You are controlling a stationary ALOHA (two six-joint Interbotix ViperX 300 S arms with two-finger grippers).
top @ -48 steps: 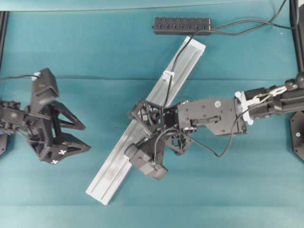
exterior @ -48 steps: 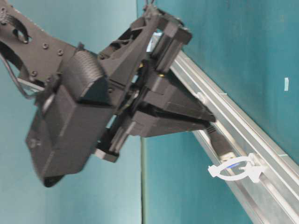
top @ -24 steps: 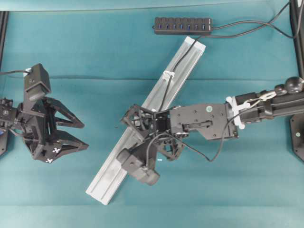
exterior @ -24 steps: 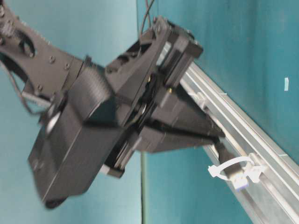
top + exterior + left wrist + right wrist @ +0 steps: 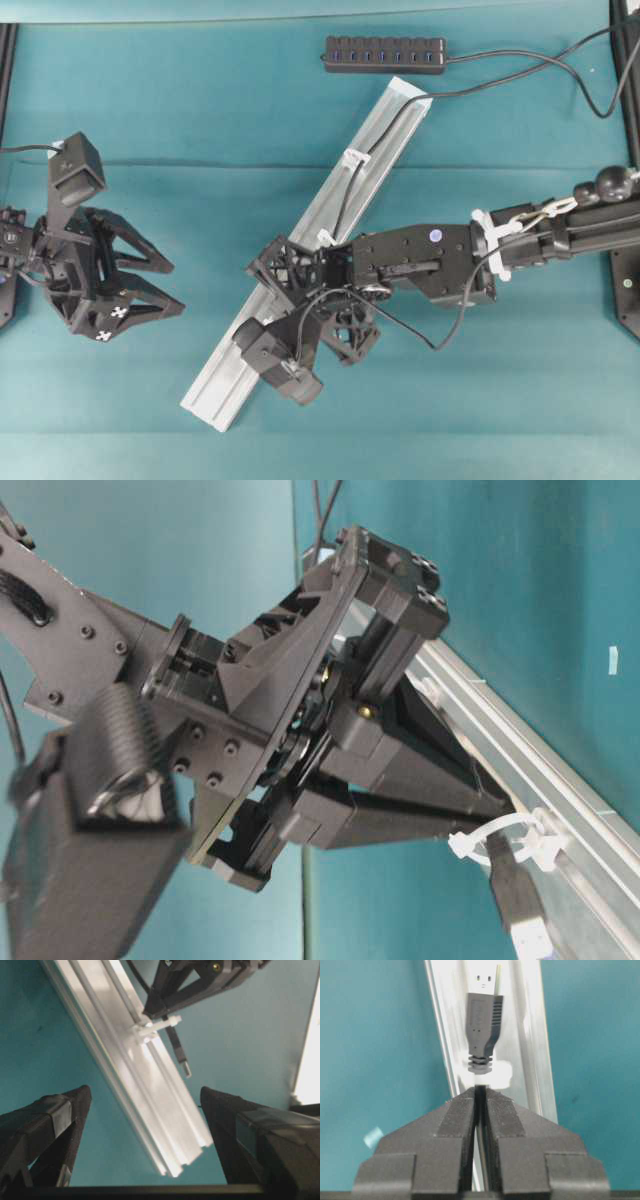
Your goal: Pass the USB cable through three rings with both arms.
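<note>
I expect the cable [image 5: 175,1043] to slide through the ring and the hub to stay still when I pull the plug, because a loose loop [image 5: 600,114] lies next to the hub.
The dark USB cable [image 5: 345,195] runs from the hub down the rail and through a white ring [image 5: 355,158]. A second ring [image 5: 325,238] shows just behind my right gripper. That gripper [image 5: 480,1091] is shut on the cable, its tips against another ring [image 5: 490,1072]. The plug [image 5: 484,1022] sticks out past this ring. From table level the plug [image 5: 520,905] hangs below the same ring [image 5: 505,838]. My left gripper [image 5: 177,288] stands open at the far left, apart from the rail. In its own view the left gripper [image 5: 145,1095] faces the ring [image 5: 155,1026] and the plug [image 5: 179,1052].
The silver rail [image 5: 230,370] lies diagonally across the teal table; its near end [image 5: 175,1160] shows between my left fingers. The black multi-port hub [image 5: 385,53] sits at the back. The right arm's wrist camera [image 5: 275,360] overhangs the rail's lower part.
My right gripper slid down-left along the rail with the cable, and the plug went from just before the ring to through and beyond it. The left arm shifted slightly.
</note>
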